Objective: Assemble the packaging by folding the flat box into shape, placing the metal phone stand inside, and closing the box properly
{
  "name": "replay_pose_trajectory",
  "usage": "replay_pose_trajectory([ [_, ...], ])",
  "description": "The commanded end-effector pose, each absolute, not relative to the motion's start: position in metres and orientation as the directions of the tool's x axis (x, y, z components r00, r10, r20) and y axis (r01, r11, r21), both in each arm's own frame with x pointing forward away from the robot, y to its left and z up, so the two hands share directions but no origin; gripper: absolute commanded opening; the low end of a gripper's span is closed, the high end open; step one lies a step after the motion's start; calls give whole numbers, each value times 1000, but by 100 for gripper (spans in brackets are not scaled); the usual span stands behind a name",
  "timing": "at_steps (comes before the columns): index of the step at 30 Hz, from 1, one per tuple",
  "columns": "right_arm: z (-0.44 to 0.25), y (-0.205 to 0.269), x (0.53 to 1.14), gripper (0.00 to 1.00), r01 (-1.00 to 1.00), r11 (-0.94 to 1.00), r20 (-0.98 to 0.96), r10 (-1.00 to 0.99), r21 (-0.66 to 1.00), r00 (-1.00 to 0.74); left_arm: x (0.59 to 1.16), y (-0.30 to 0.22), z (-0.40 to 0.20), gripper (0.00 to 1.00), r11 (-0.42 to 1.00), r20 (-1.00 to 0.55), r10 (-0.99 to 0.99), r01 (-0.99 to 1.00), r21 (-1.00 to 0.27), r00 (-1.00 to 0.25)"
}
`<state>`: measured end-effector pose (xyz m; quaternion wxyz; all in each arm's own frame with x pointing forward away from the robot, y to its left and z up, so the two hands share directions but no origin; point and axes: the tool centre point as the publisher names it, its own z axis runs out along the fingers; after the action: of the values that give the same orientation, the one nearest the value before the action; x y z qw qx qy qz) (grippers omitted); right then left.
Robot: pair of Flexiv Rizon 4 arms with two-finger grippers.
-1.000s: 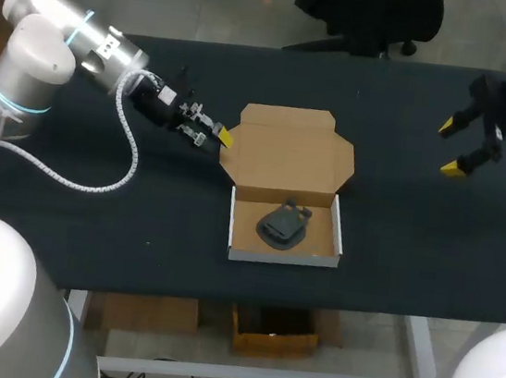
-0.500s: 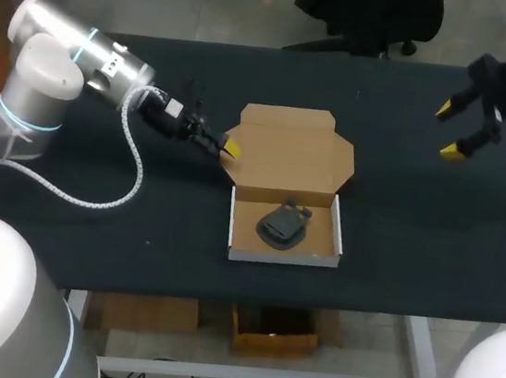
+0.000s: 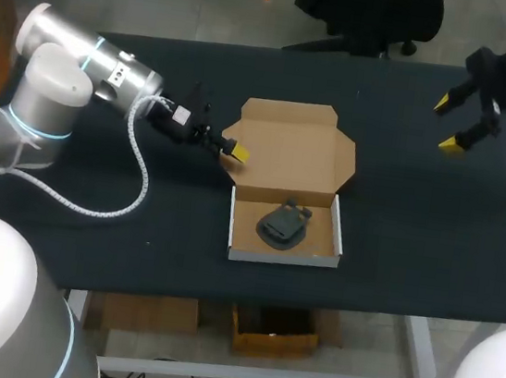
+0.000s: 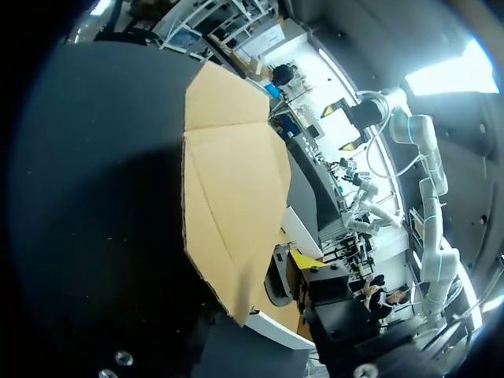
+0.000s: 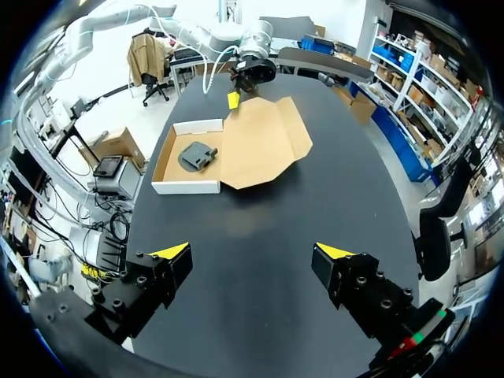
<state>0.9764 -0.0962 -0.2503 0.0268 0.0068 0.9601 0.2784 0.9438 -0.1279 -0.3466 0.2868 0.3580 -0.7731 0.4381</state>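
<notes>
The brown lid [image 3: 288, 147] is joined to the tray by a straight crease [image 3: 284, 192], so the whole lid will swing over the tray when the robot folds it by its side flap.
The cardboard box [image 3: 284, 252] sits at mid-table, a white-walled tray with its brown lid [image 3: 291, 147] folded out flat behind it. The dark metal phone stand [image 3: 284, 226] lies inside the tray. My left gripper [image 3: 233, 150] is at the lid's left side flap, open, with the flap's edge between its fingers. In the left wrist view the lid [image 4: 228, 197] is seen close up, and one yellow fingertip [image 4: 303, 258] shows past its edge. My right gripper [image 3: 455, 124] hangs wide open over the table's far right. In its wrist view the right gripper [image 5: 256, 252] holds nothing, and the box [image 5: 185, 187] lies well ahead.
Bare black tabletop [image 3: 416, 229] stretches between the box and my right arm. My left arm's white cable [image 3: 134, 169] loops over the table to the left of the box. The table's front edge runs just below the tray.
My left gripper has moved right onto the lid's left flap and its fingers have narrowed. My right gripper has drifted slightly toward the far edge, still wide open.
</notes>
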Motion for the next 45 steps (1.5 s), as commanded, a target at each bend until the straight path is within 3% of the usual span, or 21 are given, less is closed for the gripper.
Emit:
replay_pose_trajectory([
  [1,-249,-95,979,100,-3,846,-40,21,533,-999,944,-130,-348,45,357,753,-290,-797,-487,-590],
  [6,-248,-95,980,100,-7,846,-42,18,533,-999,944,-132,-347,38,358,742,-277,-782,-510,-610],
  [17,-248,-94,981,100,-12,847,-43,13,531,-999,947,-137,-345,34,365,709,-244,-740,-565,-662],
  [20,-247,-94,981,100,-11,847,-43,15,531,-999,947,-139,-345,21,367,700,-237,-729,-577,-674],
  [29,-245,-92,982,100,-17,850,-44,7,526,-999,949,-141,-345,15,366,676,-216,-700,-613,-705],
  [34,-244,-91,982,100,-22,852,-46,3,523,-999,949,-140,-343,0,359,657,-195,-676,-643,-728],
  [45,-242,-89,982,100,-26,855,-48,-1,518,-999,947,-139,-342,0,367,610,-164,-622,-692,-775],
])
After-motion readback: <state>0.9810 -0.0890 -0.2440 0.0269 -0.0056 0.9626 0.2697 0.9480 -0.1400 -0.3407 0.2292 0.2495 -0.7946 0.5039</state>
